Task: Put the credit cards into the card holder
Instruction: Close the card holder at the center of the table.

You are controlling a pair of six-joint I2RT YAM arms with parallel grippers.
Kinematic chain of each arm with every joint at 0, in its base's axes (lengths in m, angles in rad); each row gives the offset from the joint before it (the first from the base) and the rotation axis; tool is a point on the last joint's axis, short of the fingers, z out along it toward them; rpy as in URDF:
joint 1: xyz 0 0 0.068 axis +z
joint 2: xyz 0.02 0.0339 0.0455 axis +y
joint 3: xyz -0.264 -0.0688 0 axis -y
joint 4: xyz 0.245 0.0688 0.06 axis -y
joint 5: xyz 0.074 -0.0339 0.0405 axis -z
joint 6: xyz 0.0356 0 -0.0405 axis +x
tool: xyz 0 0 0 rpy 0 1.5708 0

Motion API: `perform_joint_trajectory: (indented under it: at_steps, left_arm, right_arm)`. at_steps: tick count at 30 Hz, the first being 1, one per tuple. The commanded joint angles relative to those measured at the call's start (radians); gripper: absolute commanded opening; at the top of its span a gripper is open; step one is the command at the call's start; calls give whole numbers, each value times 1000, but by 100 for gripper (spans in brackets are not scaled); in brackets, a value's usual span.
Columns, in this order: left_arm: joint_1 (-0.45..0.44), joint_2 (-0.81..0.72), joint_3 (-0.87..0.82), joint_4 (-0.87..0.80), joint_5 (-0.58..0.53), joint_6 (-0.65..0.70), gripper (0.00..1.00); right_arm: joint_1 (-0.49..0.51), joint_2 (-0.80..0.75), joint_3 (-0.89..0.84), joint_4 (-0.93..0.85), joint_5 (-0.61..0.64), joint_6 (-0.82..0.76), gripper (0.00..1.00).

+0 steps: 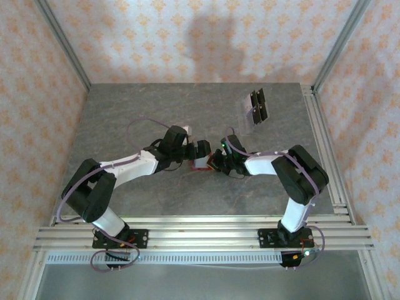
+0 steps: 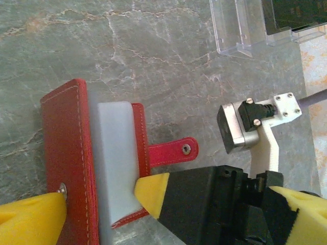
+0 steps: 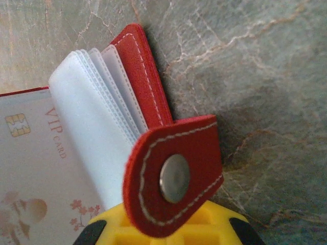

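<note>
My right gripper is at the pale sleeves (image 2: 121,158), where the red cover (image 2: 65,145) has to close, so it should move back out while my left gripper folds the cover down.
The red card holder (image 2: 66,153) lies open at mid-table (image 1: 201,165), its pale plastic sleeves (image 2: 115,148) fanned up and its snap tab (image 3: 173,173) sticking out. One white credit card (image 3: 30,158) marked VIP lies flat inside it, beside the sleeves. My right gripper (image 2: 150,195) is shut, and its yellow tip touches the sleeves' lower edge just under the tab (image 2: 168,150). Nothing is held in it (image 3: 168,236). My left gripper (image 2: 168,204) is wide open, straddling the holder and the right gripper, with one fingertip (image 2: 30,217) over the red cover. Darker credit cards (image 1: 257,106) stand at the back right.
A clear plastic stand (image 2: 232,28) holds the dark cards behind the card holder, near the table's right rail (image 1: 322,144). Both arms (image 1: 131,165) (image 1: 275,165) reach in from the near edge and meet at the centre. Patterned walls enclose the table.
</note>
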Motion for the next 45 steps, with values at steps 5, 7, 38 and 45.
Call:
perform_joint_trajectory:
  at_steps: [5, 7, 38, 45]
  left_arm:
    - [-20, 48, 37, 50, 2, -39, 100]
    - [-31, 66, 48, 55, 3, -41, 100]
    - [-80, 125, 249, -111, -120, -35, 100]
    - [-20, 70, 249, -131, -128, -35, 100]
  right_arm:
    - [-94, -281, 28, -303, 126, -60, 0]
    - [-131, -354, 29, -389, 173, -82, 0]
    - [-136, -456, 54, -462, 114, -113, 0]
    - [-27, -348, 109, -408, 116, -86, 0]
